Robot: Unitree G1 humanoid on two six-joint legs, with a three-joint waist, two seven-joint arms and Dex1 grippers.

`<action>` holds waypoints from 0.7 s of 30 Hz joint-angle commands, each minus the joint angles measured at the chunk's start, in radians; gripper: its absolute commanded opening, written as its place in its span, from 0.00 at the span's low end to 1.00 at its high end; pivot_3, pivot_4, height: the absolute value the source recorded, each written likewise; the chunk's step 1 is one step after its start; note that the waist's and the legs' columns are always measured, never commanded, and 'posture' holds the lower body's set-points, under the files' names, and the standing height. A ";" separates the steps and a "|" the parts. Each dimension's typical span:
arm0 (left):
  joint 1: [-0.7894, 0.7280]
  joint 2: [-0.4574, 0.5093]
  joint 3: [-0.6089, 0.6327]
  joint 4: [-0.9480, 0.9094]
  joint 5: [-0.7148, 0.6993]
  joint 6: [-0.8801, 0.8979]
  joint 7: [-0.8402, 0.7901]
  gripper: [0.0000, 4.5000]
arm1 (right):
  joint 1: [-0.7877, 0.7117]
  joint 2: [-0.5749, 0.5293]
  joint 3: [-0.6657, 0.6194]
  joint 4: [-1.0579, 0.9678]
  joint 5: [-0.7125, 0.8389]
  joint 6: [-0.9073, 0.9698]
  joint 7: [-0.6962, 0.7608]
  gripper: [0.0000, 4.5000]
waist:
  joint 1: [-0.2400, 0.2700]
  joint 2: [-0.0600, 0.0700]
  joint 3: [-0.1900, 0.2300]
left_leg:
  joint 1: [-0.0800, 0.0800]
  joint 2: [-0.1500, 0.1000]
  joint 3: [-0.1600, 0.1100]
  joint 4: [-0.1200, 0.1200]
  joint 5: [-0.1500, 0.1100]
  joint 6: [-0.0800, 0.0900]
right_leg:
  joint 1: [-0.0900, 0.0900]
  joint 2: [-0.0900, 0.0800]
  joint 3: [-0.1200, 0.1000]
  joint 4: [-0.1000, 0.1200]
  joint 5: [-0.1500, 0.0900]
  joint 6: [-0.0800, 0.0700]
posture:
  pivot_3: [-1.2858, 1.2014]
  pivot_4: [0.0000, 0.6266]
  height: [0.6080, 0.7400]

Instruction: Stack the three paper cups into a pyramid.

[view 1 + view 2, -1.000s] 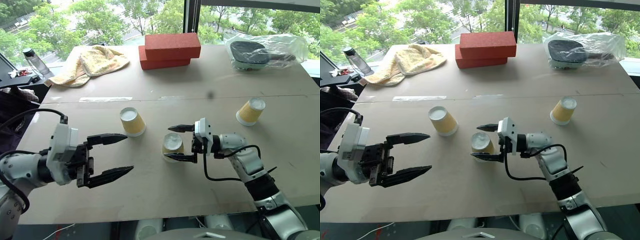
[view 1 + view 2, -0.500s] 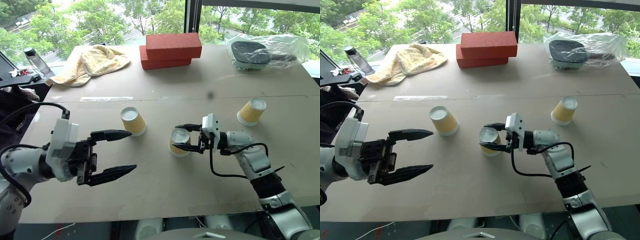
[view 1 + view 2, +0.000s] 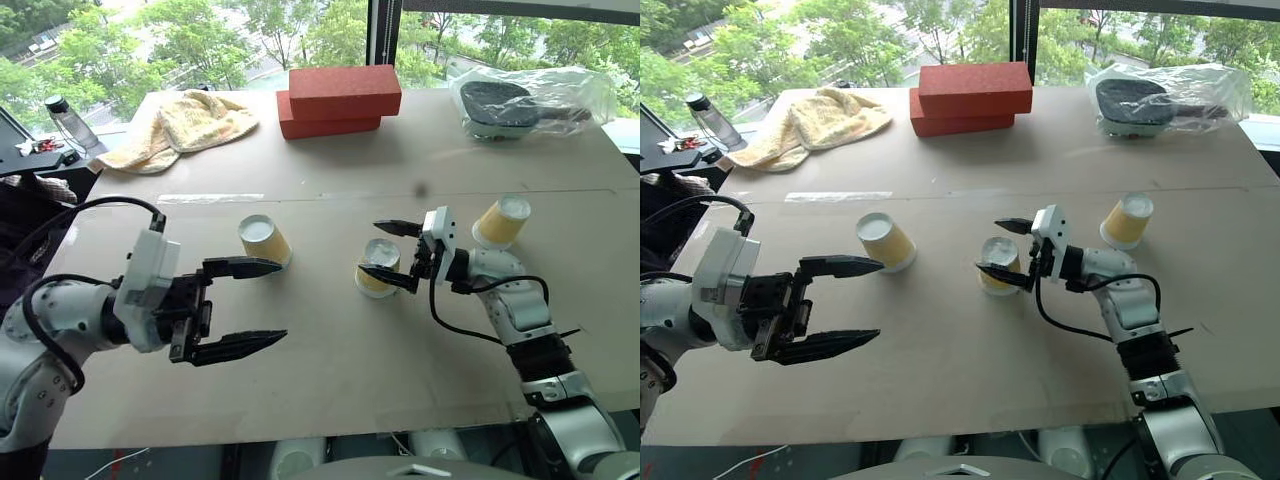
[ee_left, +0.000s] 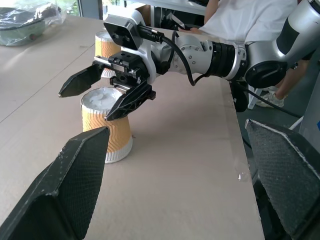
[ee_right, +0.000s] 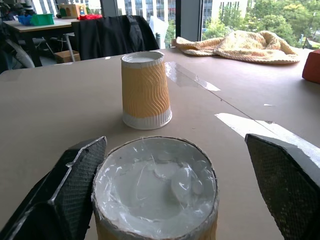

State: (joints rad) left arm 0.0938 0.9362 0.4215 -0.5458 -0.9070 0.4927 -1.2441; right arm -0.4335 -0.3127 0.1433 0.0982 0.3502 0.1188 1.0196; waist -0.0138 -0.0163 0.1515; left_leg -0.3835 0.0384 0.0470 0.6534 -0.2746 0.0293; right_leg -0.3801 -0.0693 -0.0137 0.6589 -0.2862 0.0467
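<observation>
The middle cup (image 3: 381,252) stands unheld between my open fingers, so I will back off it and carry on with my right gripper to the cup (image 3: 502,222) nearest the plastic-wrapped object and close there.
Three yellow-orange paper cups stand upside down on the table, each apart from the others: a left cup (image 3: 264,242), a middle cup (image 3: 378,268) and a right cup (image 3: 501,222). My right gripper (image 3: 368,247) is open and straddles the middle cup, one finger on each side of its top. The right wrist view looks down on that cup's white base (image 5: 155,180), with the left cup (image 5: 146,90) beyond it. My left gripper (image 3: 282,300) hangs open and empty in front of the left cup. The left wrist view looks along the table at the middle cup (image 4: 107,125).
Two stacked red bricks (image 3: 340,100) lie at the back centre. A yellow towel (image 3: 180,125) is at the back left and a plastic-wrapped dark object (image 3: 530,100) at the back right. A bottle (image 3: 68,120) stands off the left edge. A person in a white shirt (image 4: 235,20) sits beyond the table's right side.
My right gripper carried the middle cup to the right and farther back, toward the right cup, then opened its fingers. My left gripper drifted slightly right.
</observation>
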 commanded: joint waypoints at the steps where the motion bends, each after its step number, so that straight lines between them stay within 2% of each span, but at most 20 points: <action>1: -0.020 -0.003 0.005 -0.006 -0.011 -0.014 -0.009 1.00 | 0.028 -0.036 -0.045 -0.117 0.040 -0.005 0.006 0.99 | 0.001 0.000 0.000 | 0.000 0.000 0.000 0.000 0.000 0.000 | 0.000 0.000 0.000 0.000 0.000 0.000 | 0.52 0.24 0.93; 6: -0.134 -0.036 -0.037 0.016 -0.048 -0.003 0.026 1.00 | 0.154 -0.149 -0.173 -0.289 0.098 0.016 -0.028 0.99 | 0.009 0.000 0.001 | -0.001 -0.001 0.000 0.000 0.000 0.000 | 0.000 -0.001 0.000 -0.001 0.000 0.000 | 0.52 0.24 0.93; 9: -0.213 -0.036 -0.076 0.027 -0.057 0.040 0.071 1.00 | 0.205 -0.170 -0.283 -0.321 0.127 0.038 -0.122 0.99 | 0.011 0.000 0.001 | -0.001 -0.001 -0.001 0.001 0.000 0.000 | 0.001 -0.001 0.000 0.000 0.000 0.000 | 0.52 0.24 0.93; 14: -0.347 -0.028 -0.153 0.055 -0.047 0.132 0.185 1.00 | 0.239 -0.184 -0.409 -0.208 0.045 -0.067 -0.246 0.99 | 0.000 0.000 0.001 | 0.001 -0.001 0.001 0.001 0.000 0.000 | 0.001 0.001 0.002 0.001 0.000 0.000 | 0.52 0.24 0.93; 17: -0.413 -0.039 -0.173 0.054 -0.106 0.201 0.236 1.00 | 0.242 -0.177 -0.434 -0.133 0.000 -0.130 -0.302 0.99 | 0.001 -0.001 0.001 | 0.001 -0.001 0.000 0.001 0.000 0.000 | 0.001 0.002 0.001 0.001 0.000 0.001 | 0.52 0.24 0.93; 21: -0.462 -0.035 -0.199 0.055 -0.118 0.260 0.276 1.00 | 0.204 -0.154 -0.444 -0.044 -0.023 -0.158 -0.384 0.99 | -0.004 -0.001 0.001 | 0.001 0.000 0.001 0.001 0.002 -0.004 | 0.001 0.003 0.003 0.001 0.000 0.001 | 0.52 0.24 0.93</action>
State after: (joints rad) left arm -0.3480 0.8975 0.2204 -0.4804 -1.0042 0.7356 -0.9869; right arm -0.1972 -0.4669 -0.2662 0.0435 0.3280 -0.0094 0.6745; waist -0.0174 -0.0169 0.1529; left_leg -0.3826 0.0386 0.0478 0.6543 -0.2718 0.0246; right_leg -0.3797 -0.0658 -0.0108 0.6602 -0.2862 0.0475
